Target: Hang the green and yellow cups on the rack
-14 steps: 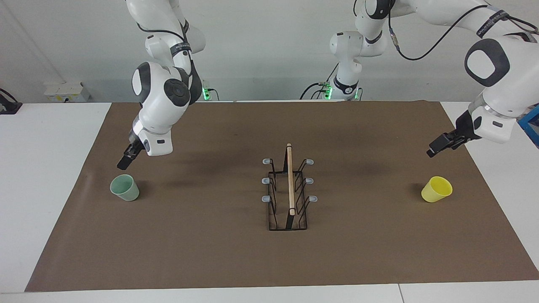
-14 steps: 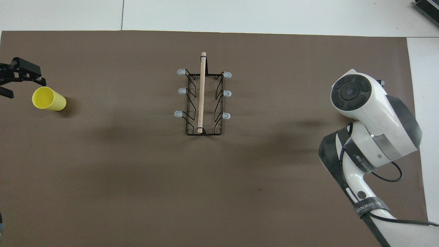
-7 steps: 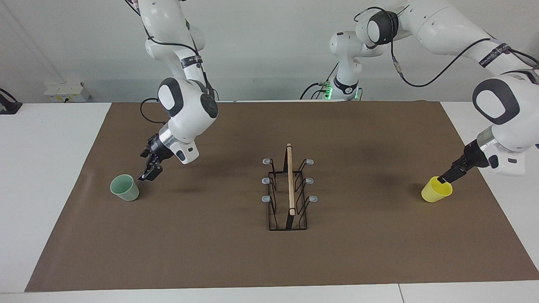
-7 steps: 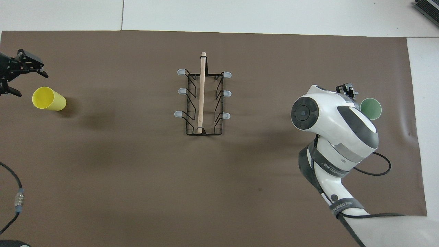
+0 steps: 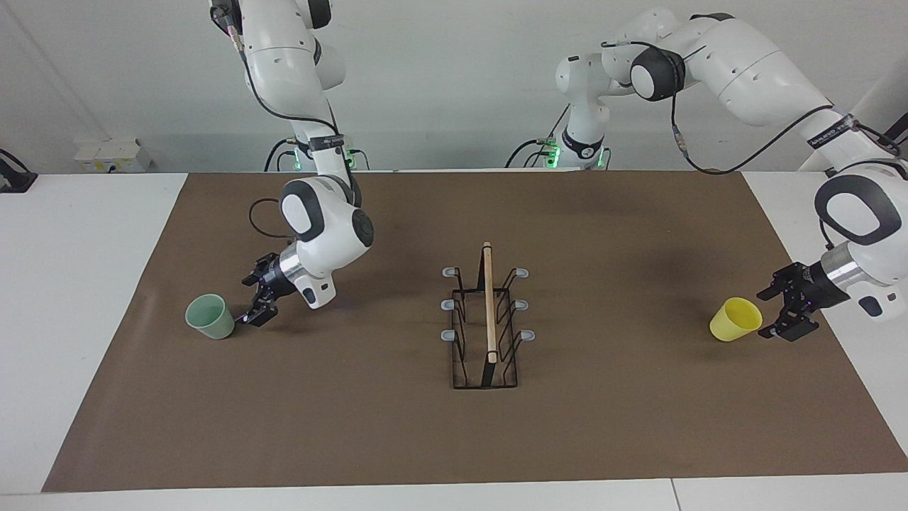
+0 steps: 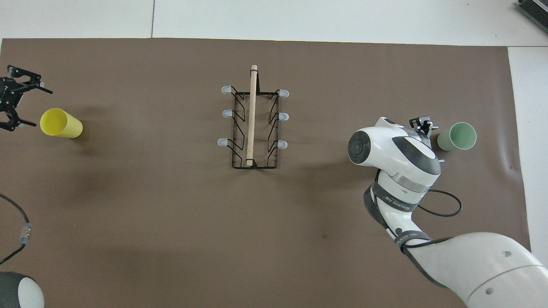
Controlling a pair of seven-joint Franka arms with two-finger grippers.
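The grey-tipped pegs (image 6: 223, 142) have loose ends and stick out, so the yellow cup (image 6: 61, 123) will stay hanging with its opening down when I turn it over onto one of them.
The pale green cup (image 5: 210, 316) (image 6: 457, 136) stands mouth up on the brown mat toward the right arm's end. My right gripper (image 5: 248, 299) (image 6: 433, 142) is low beside it, on the side toward the rack, open and empty. The yellow cup (image 5: 735, 319) (image 6: 60, 123) stands mouth up toward the left arm's end. My left gripper (image 5: 765, 313) (image 6: 32, 107) is low beside it, on the side away from the rack, open wide and empty. The black wire rack (image 5: 486, 319) (image 6: 252, 124) with its wooden rod stands mid-table with no cup on its grey-tipped prongs.
A brown mat (image 5: 397, 426) covers most of the white table (image 5: 78, 284). A white box (image 5: 110, 152) sits near the wall past the right arm's end of the mat. A dark device (image 6: 533, 10) sits at the table's corner.
Both arms came down. The right gripper moved from above the green cup to low beside it. The left gripper dropped from above the yellow cup to beside it.
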